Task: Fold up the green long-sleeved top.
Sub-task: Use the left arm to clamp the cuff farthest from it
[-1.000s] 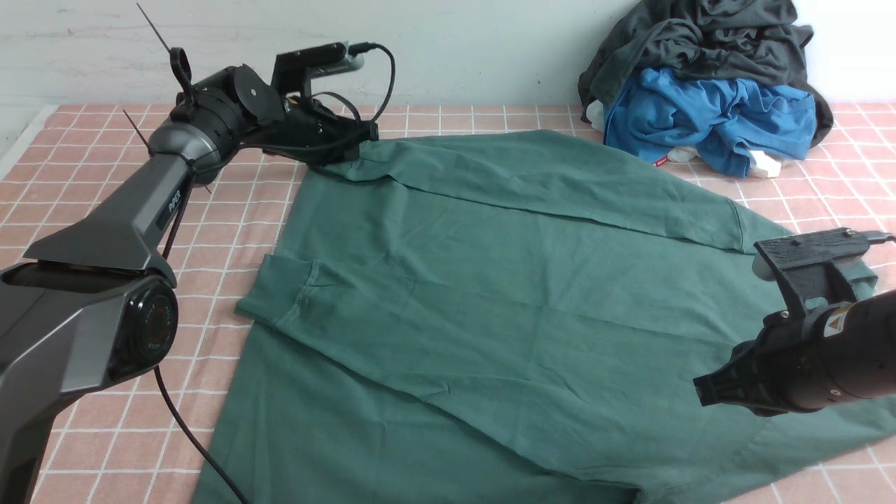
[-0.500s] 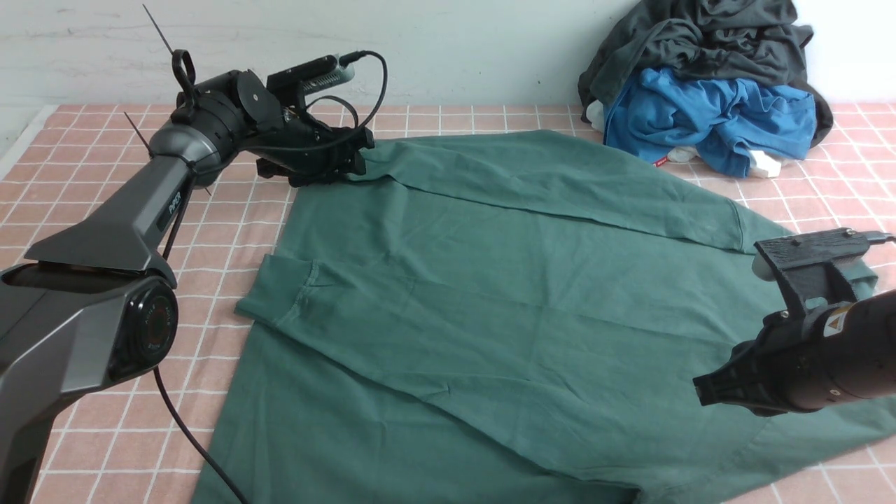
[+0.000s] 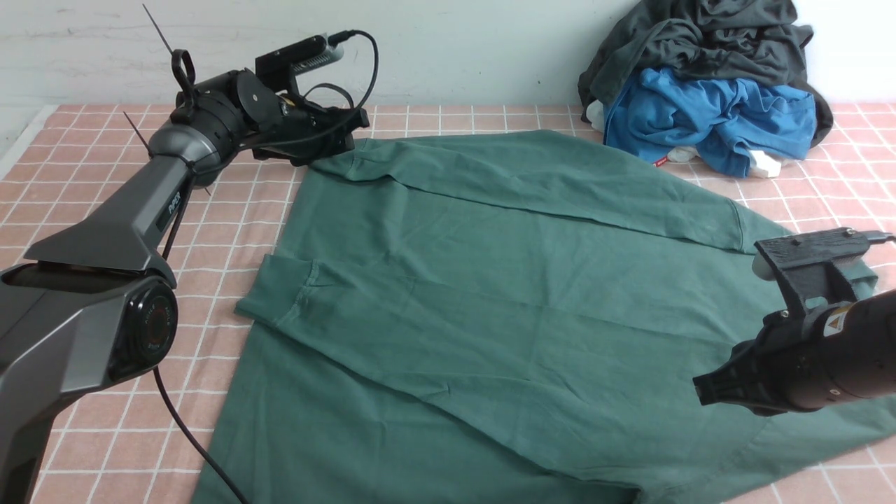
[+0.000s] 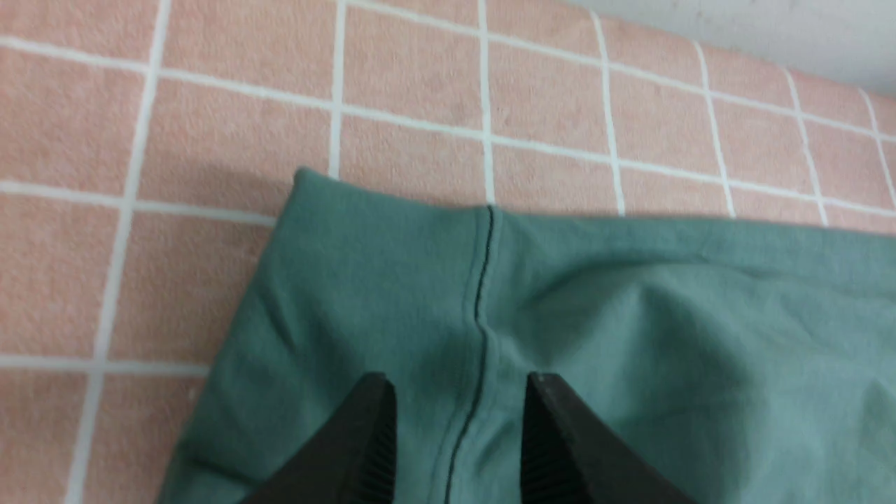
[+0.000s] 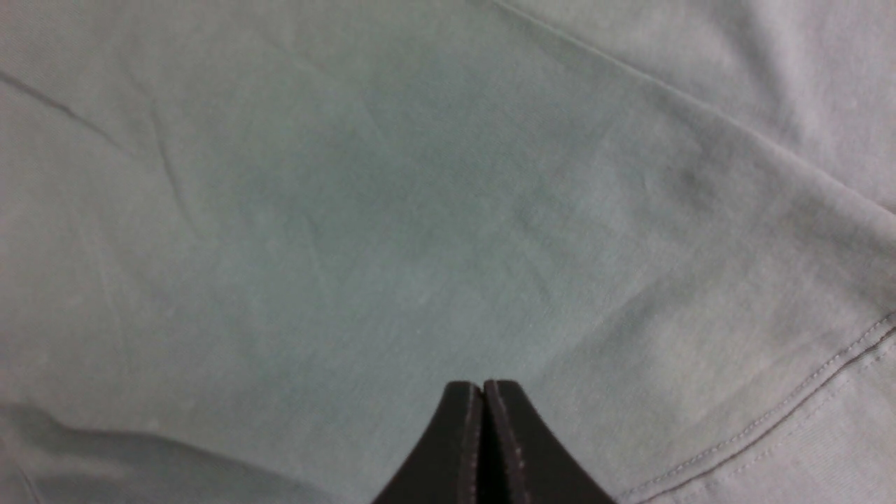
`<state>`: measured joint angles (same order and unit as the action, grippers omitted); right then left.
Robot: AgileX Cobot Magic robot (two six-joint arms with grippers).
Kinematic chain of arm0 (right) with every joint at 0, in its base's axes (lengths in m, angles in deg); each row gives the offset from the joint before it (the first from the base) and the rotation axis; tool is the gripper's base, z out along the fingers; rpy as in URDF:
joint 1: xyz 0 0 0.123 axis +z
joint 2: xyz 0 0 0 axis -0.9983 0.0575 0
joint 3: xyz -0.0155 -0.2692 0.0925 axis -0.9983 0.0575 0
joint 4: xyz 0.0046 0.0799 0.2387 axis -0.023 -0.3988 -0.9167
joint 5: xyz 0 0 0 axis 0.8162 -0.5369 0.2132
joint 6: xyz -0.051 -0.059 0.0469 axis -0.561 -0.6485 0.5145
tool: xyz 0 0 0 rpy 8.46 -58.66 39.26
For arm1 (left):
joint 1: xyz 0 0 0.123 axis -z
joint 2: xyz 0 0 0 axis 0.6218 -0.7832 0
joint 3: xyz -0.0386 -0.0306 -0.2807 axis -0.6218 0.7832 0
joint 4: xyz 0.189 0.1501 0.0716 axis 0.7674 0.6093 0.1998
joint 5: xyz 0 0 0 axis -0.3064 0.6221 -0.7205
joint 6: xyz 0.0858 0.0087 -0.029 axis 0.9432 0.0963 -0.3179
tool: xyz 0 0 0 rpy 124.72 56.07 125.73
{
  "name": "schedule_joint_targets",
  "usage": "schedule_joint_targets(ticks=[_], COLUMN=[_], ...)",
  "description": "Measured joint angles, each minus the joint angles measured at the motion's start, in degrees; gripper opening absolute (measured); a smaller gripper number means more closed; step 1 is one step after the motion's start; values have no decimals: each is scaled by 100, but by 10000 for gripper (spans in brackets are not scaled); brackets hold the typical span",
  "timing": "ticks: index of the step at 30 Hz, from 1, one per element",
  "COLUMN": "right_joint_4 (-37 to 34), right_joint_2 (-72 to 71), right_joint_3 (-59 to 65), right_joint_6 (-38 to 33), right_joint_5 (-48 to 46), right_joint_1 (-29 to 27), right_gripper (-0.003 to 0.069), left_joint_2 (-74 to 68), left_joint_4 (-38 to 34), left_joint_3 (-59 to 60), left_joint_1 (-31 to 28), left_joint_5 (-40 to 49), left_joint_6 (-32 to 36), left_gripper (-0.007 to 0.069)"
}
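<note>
I expect the sleeve (image 3: pixel 537 172) to swing across while the body stays flat when I pull the sleeve's cuff, because the far sleeve's edge (image 3: pixel 521 206) lies loose over the body.
The green long-sleeved top (image 3: pixel 490 280) lies spread flat on the pink tiled table, with both sleeves folded across its body. One cuff (image 3: pixel 280 297) lies at its left edge. My left gripper (image 3: pixel 348 133) is open at the top's far left corner. In the left wrist view its jaws (image 4: pixel 458 381) stand apart over the sleeve end (image 4: pixel 392 280), on either side of a seam. My right gripper (image 3: pixel 702 392) hovers over the top's right side. It is shut and empty in the right wrist view (image 5: pixel 483 383), above plain green cloth (image 5: pixel 392 210). No logo or neck label shows.
A pile with a dark grey-black garment (image 3: pixel 700 35) and a bright blue garment (image 3: pixel 707 112) sits at the back right, touching the wall. Bare table (image 3: pixel 91 147) shows to the left of the top. A black cable (image 3: pixel 189 434) runs by the left arm.
My left gripper dipped toward the top's far left corner, then lifted and drew back slightly to the left. The right arm has not moved.
</note>
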<state>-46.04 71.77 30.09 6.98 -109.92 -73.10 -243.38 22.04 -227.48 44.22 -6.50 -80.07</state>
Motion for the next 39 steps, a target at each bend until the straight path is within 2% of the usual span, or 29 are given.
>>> schedule_joint_targets(ticks=[5, 10, 17, 20, 23, 24, 25, 26, 27, 28, 30, 39], right_joint_4=[0, -89, -146, -146, -146, -146, -146, -146, -146, -146, -146, -146], right_joint_2=[0, 0, 0, 0, 0, 0, 0, 0, 0, 0, 0, 0], right_joint_3=[0, 0, 0, 0, 0, 0, 0, 0, 0, 0, 0, 0], right_joint_6=[0, 0, 0, 0, 0, 0, 0, 0, 0, 0, 0, 0], right_joint_5=[5, 5, 5, 5, 5, 5, 5, 5, 5, 5, 5, 0], right_joint_1=[0, 0, 0, 0, 0, 0, 0, 0, 0, 0, 0, 0], right_gripper=[-14, -14, -14, -14, -14, -14, -14, -14, -14, -14, -14, -14], left_joint_2=[0, 0, -93, -183, -234, -234, -247, -246, -252, -252, -252, 49], left_joint_4=[28, 133, 127, 20, -35, -41, -71, -83, -98, -112, -112, 377], left_joint_3=[0, 0, 0, -6, -6, -6, -6, -6, -6, 0, 0, 0], left_joint_1=[0, 0, 0, 0, -6, -6, -12, -12, -12, -12, -12, -12], left_joint_5=[603, 673, 362, 123, -55, -67, -111, -118, -147, -147, -147, 79], left_joint_6=[-116, -241, -626, -702, -710, -710, -710, -710, -689, -687, -681, -663], left_gripper=[295, 357, 356, 315, 225, 218, 154, 146, 79, 52, 22, 13])
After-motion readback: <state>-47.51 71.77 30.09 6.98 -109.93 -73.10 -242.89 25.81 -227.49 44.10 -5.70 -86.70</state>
